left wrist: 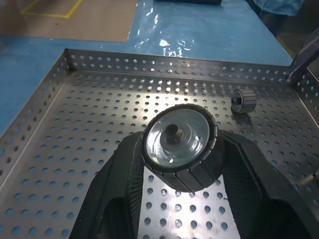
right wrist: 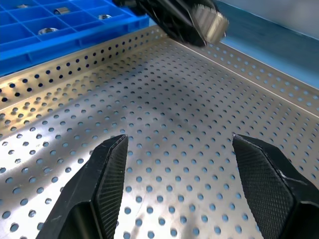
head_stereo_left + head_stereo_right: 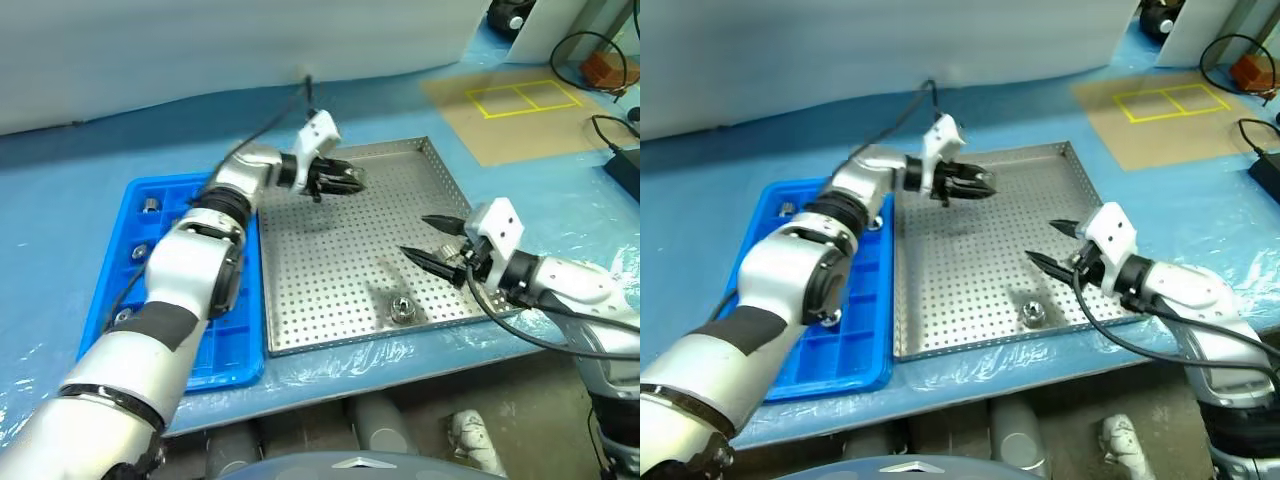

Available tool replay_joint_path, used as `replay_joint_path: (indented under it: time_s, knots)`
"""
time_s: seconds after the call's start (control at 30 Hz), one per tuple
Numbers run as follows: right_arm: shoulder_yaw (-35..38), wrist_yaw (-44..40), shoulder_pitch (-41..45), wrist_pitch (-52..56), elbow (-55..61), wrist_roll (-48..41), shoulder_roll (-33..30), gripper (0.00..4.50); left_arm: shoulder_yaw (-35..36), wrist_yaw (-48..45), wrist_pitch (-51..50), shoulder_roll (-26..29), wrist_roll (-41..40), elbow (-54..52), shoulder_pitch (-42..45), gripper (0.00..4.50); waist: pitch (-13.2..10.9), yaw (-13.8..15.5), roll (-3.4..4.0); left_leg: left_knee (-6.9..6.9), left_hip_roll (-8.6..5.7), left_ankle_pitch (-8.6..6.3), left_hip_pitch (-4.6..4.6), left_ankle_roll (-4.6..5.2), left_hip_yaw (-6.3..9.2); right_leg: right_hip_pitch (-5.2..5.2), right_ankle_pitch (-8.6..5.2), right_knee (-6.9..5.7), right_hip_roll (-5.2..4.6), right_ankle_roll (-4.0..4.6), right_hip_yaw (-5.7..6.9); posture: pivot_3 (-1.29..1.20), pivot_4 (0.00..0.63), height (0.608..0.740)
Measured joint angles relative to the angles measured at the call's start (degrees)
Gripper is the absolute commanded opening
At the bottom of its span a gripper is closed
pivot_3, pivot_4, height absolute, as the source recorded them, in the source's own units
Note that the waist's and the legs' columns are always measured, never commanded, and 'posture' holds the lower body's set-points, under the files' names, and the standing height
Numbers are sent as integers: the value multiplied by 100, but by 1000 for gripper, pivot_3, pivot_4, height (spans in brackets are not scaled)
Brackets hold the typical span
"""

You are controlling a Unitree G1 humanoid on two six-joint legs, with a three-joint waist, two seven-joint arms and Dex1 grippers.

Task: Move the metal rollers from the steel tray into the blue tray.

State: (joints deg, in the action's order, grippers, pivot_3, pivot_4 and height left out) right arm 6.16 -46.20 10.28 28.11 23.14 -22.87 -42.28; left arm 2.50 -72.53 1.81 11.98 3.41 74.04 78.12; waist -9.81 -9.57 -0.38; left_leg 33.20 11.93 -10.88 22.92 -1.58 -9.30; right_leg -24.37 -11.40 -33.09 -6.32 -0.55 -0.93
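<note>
My left gripper keeps carrying the roller, with its fingers holding the roller's round side (image 1: 193, 180) clear of the steel tray, until it reaches an empty blue tray compartment (image 3: 800, 352).
My left gripper (image 3: 348, 181) hangs above the far left part of the steel tray (image 3: 330, 270), shut on a metal roller (image 1: 179, 147) with its bored face towards the wrist camera. Two loose rollers (image 3: 403, 307) lie on the perforated floor, one close to the near rim, the other below my right gripper, also in the left wrist view (image 1: 243, 100). Over the tray's right side, my right gripper (image 3: 414, 235) is open with nothing between its fingers (image 2: 109, 174). The blue tray (image 3: 225, 350) sits against the steel tray's left side, with rollers (image 3: 150, 205) in some compartments.
A brown mat (image 3: 520, 110) marked with yellow tape lies at the far right of the blue-covered table. Black cables (image 3: 590, 45) and a dark box (image 3: 625, 170) sit by the right edge. A white sheet closes off the back.
</note>
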Motion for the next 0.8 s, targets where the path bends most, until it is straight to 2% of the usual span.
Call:
replay_joint_path:
  time_s: [0.13,0.27,0.33,0.47,0.53,0.63,0.8]
  knots:
    - [-422,-327,634,-276,-610,119,124,3384,6,-501,-223,663,-137,-324,-107,1895,-6,302,1,3,4,7,-11,-10,-3,-5,-1,-30,1,2,-7,-238,150,740]
    - [-825,-688,1162,-558,-1188,206,324,3384,14,-1093,-719,1611,-347,-1217,-721,1895,-9,603,2,-5,20,13,-33,-21,-23,-16,-2,-66,4,4,-23,-129,150,740]
    - [-993,-872,1425,-701,-1495,257,462,3384,23,-1252,-1148,2102,-480,-2007,-1324,1895,-9,781,4,-11,36,18,-34,-29,-33,-22,-3,-73,10,7,-20,-84,150,740]
    - [-1342,-1202,1881,-961,-2008,371,734,3384,58,-1334,-2312,2678,-889,-3997,-2721,1895,-11,1106,1,-13,53,23,-26,-38,-40,-35,-18,-100,13,34,-5,-18,150,740]
    - [-1504,-1371,2043,-1110,-2238,426,863,3384,89,-1291,-2861,2884,-1141,-4991,-3339,1895,-15,1270,-7,-5,45,24,-21,-42,-39,-56,-53,-159,10,93,-2,8,150,740]
    - [-1664,-1548,2295,-1301,-2612,522,1084,3384,243,-1150,-3521,3230,-1550,-6437,-4330,1895,-15,1388,-7,-4,52,31,-18,-56,-42,-66,-60,-175,10,104,8,32,150,740]
    - [-1708,-1714,2389,-1448,-2825,616,1206,3384,338,-842,-3981,3524,-1979,-7878,-5717,1895,-15,1463,-7,-15,97,53,-18,-127,-37,-61,-61,-183,20,103,54,53,150,740]
